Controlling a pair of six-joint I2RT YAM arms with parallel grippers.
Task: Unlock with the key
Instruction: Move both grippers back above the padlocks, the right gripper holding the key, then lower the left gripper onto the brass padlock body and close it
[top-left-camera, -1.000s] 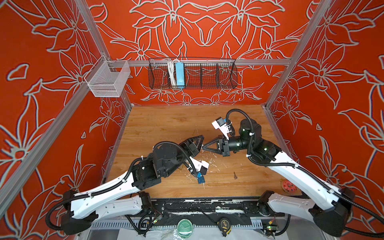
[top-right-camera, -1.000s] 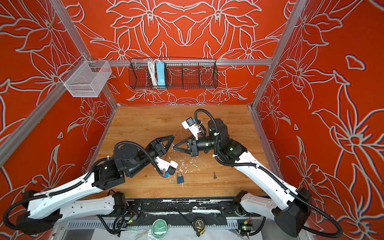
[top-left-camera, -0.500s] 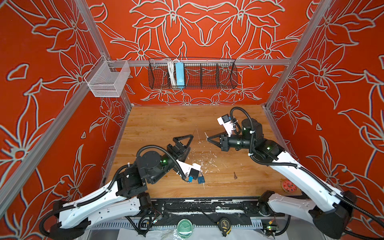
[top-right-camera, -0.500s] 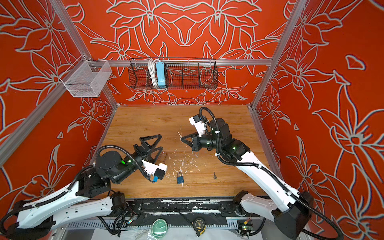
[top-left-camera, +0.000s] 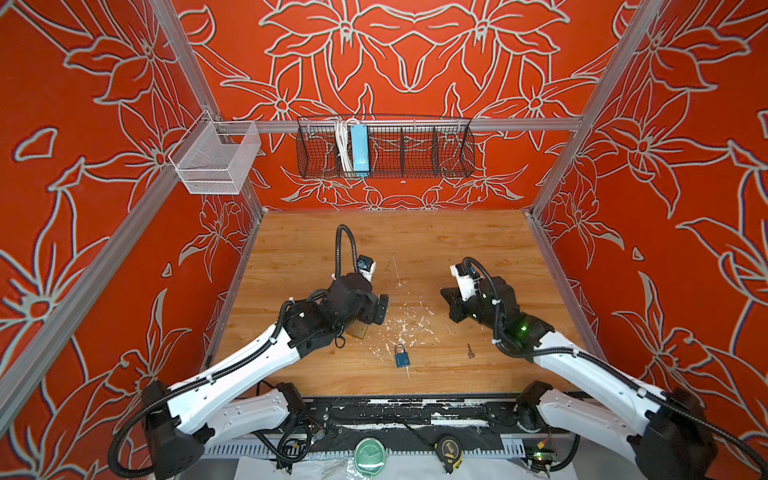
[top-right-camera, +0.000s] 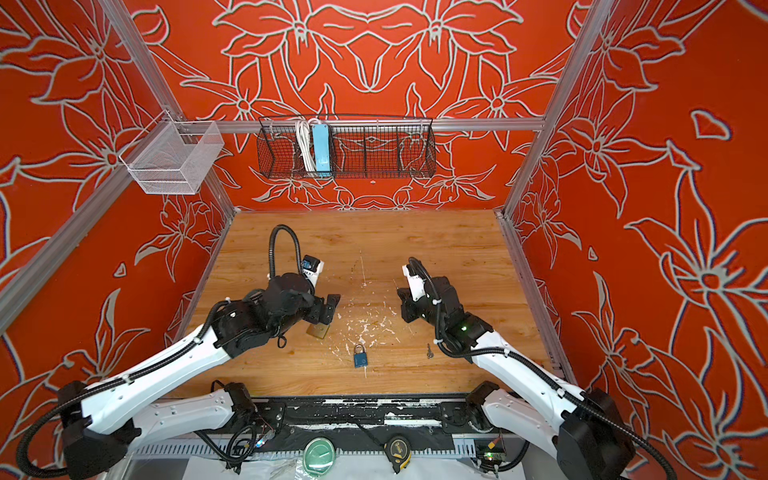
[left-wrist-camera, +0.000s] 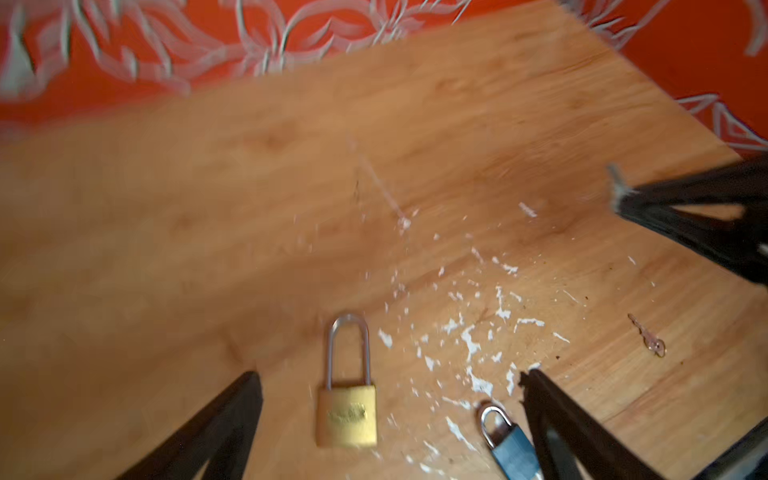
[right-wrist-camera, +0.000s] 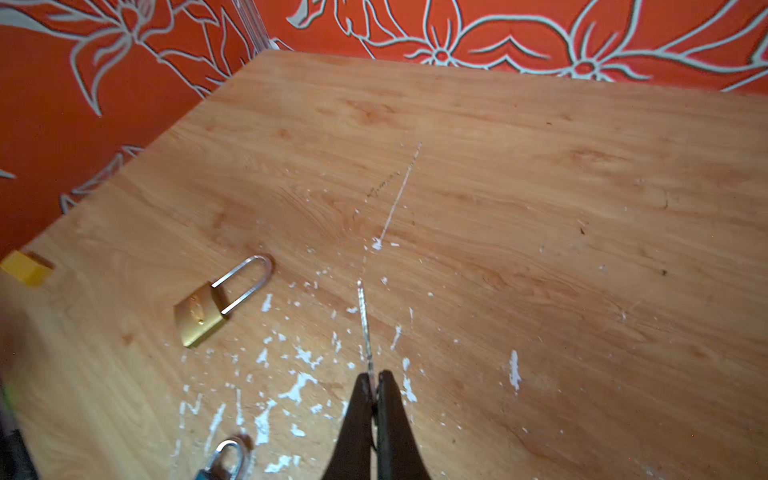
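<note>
My right gripper should hold the key back while my left gripper clamps the padlock's body (left-wrist-camera: 346, 416), because the brass padlock (right-wrist-camera: 199, 316) lies loose under my left gripper's open fingers.
A brass padlock (top-left-camera: 359, 330) (left-wrist-camera: 347, 411) lies flat on the wooden table (top-left-camera: 415, 241), just under my left gripper (top-left-camera: 372, 316) (left-wrist-camera: 388, 376). That gripper is open, one finger on each side of the padlock, touching nothing. My right gripper (top-left-camera: 445, 296) (right-wrist-camera: 376, 382) is shut on a thin silver key (right-wrist-camera: 364, 320), whose blade sticks out ahead of the fingertips and above the table. It hovers to the right of the brass padlock (right-wrist-camera: 199, 318), apart from it. I cannot tell whether the shackle is locked.
A blue padlock (top-left-camera: 402, 356) (top-right-camera: 360, 356) lies near the front edge, with a second small key (top-left-camera: 470, 351) (left-wrist-camera: 648, 336) to its right. White paint flecks mark the table's middle. A black wire basket (top-left-camera: 384, 147) and a white mesh basket (top-left-camera: 216, 162) hang on the walls.
My left gripper has opened wide and pulled back from the right gripper. It now stands over the brass padlock on the table. My right gripper has drawn back to the right, still holding the key.
</note>
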